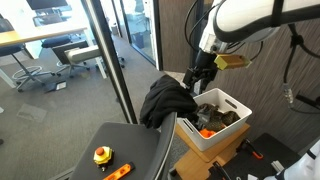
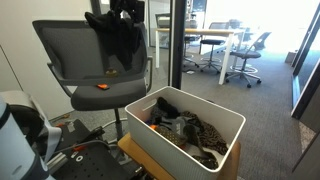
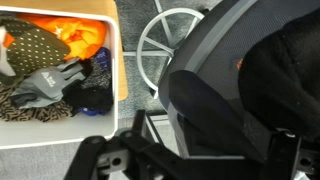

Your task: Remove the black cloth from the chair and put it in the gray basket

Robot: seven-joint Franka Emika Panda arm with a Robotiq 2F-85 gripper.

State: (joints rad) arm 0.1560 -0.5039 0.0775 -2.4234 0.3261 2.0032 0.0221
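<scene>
My open gripper hangs toward the basket, beside the black cloth's top fold, so I need to go back above the chair's backrest and grip that fold.
The black cloth hangs in folds over the top of the chair's backrest. The chair has a dark grey seat. My gripper hovers just above and beside the cloth's upper edge, open, with nothing between its fingers. In the wrist view the gripper shows as dark fingers at the bottom edge, with the dark cloth and backrest filling the right side. The white basket stands right next to the chair.
Several garments lie in the basket. A yellow-orange emergency stop button and an orange piece rest on the seat. A dark door frame and glass wall stand behind; office desks and chairs lie beyond.
</scene>
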